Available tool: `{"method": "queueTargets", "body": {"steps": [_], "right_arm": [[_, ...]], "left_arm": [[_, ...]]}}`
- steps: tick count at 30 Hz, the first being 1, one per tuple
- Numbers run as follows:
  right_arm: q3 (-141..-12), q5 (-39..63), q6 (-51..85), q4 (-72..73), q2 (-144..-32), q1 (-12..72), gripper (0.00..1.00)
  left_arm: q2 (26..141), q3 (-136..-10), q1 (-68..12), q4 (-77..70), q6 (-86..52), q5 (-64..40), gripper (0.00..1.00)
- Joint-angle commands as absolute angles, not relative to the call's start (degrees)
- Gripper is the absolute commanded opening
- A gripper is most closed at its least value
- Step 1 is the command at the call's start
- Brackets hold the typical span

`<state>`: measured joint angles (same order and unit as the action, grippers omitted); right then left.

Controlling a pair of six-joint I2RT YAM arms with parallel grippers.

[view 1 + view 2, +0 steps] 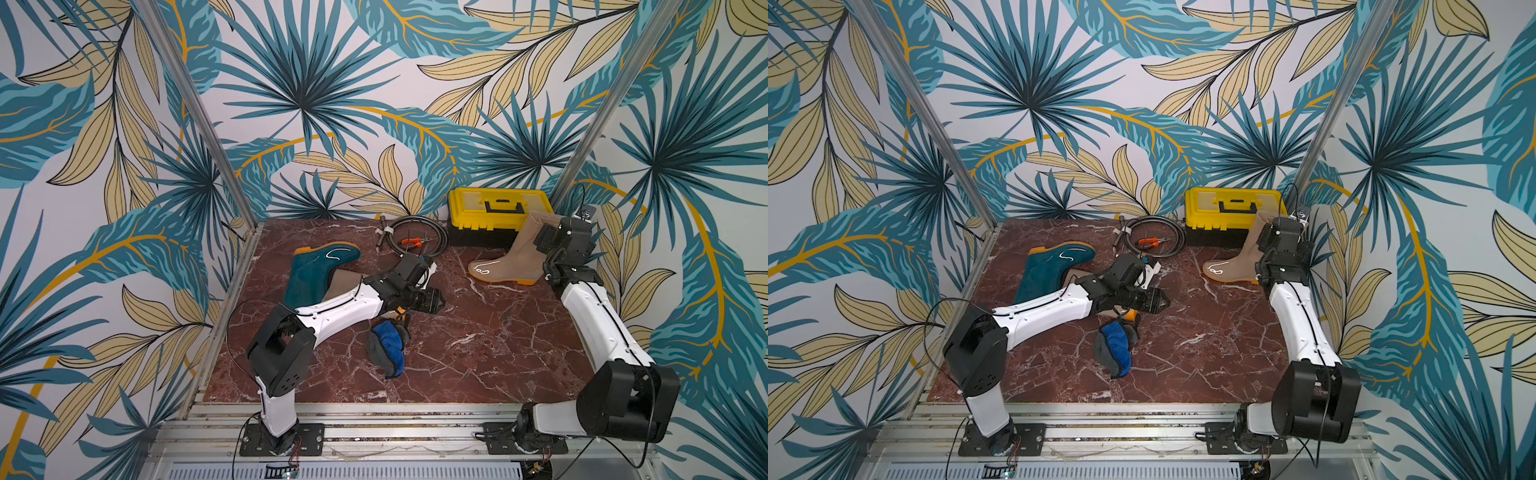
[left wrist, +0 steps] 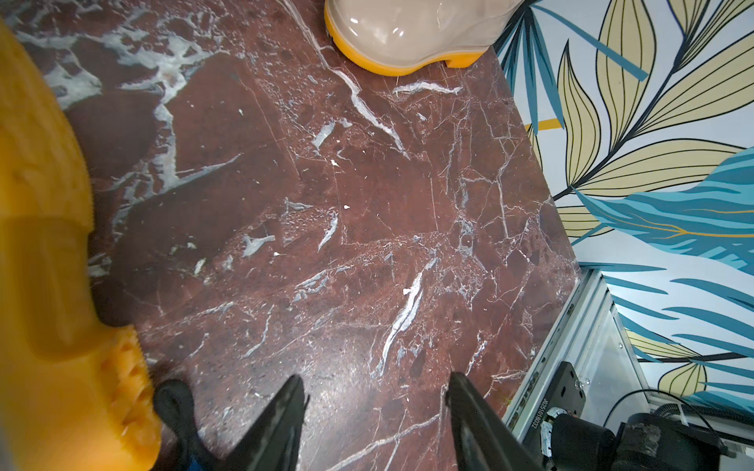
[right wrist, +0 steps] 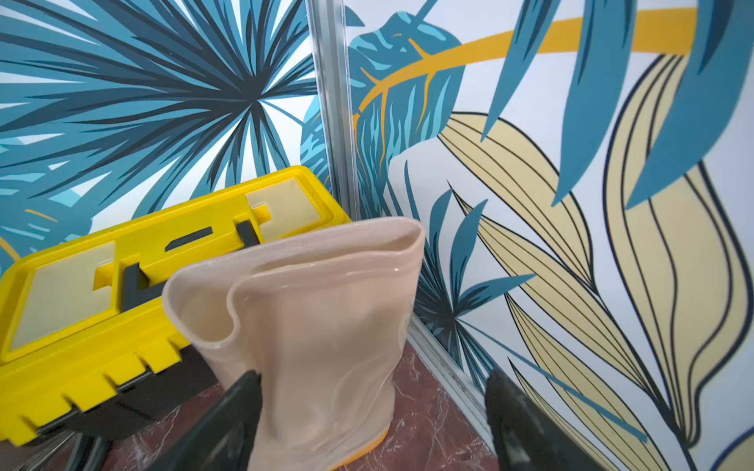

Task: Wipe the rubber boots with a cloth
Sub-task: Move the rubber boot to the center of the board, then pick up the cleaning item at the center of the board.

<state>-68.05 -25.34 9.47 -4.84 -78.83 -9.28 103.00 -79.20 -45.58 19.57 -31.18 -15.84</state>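
Observation:
The lying beige boot's orange sole faces open marble (image 2: 236, 196), so the robot's right gripper should go on moving toward that sole (image 2: 43, 173) until its fingers are on both sides of it and close.
A dark teal boot (image 1: 320, 270) lies on its side at the back left. A beige boot (image 1: 345, 280) lies next to it under my left arm, mostly hidden; its orange sole (image 2: 41, 244) fills one edge of the left wrist view. Another beige boot (image 1: 511, 262) stands upright at the back right. The blue cloth (image 1: 388, 347) lies crumpled on the marble, held by nothing. My left gripper (image 2: 377, 387) hovers open over bare marble just past the cloth, in a top view (image 1: 434, 299). My right gripper (image 3: 373, 381) is open in front of the upright boot's shaft (image 3: 326, 310); one finger is near it, the other well apart.
A yellow toolbox (image 1: 496, 208) stands at the back right, right behind the upright boot. A coiled black cable with orange pliers (image 1: 415, 241) lies at the back middle. The patterned wall and an aluminium post (image 3: 330, 122) close in beside the right gripper.

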Motion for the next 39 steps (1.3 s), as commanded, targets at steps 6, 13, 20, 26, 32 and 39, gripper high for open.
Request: {"method": "queueTargets", "body": {"steps": [6,13,20,26,32,39], "right_arm": [[-70.7,-15.2,14.0,-18.8,-75.0,-8.6,0.86],[-74.5,-11.0,19.2,-29.8,-73.3,-5.8,0.86],[-75.2,-15.6,22.7,-38.2,-72.5,4.6,0.86],[-75.6,-14.8,33.5,-39.0,-79.0,19.4,0.86],[-81.5,-7.3,41.9,-33.7,-95.6,29.8,0.86],[-94.1,-8.1,45.3,-38.1,-114.7,33.4,0.86]], "left_arm": [[95.9,-73.8,-43.1,20.8,-30.6,-11.5,0.59],[90.0,-68.5,-39.2,23.2,-30.7,-7.8,0.61],[84.7,-62.7,-35.4,23.9,-30.7,-6.6,0.62],[79.9,-57.6,-32.1,24.7,-31.4,-5.2,0.63],[77.1,-53.6,-31.0,24.8,-31.5,-7.6,0.63],[76.1,-49.7,-33.3,24.8,-32.6,-10.4,0.63]]}}
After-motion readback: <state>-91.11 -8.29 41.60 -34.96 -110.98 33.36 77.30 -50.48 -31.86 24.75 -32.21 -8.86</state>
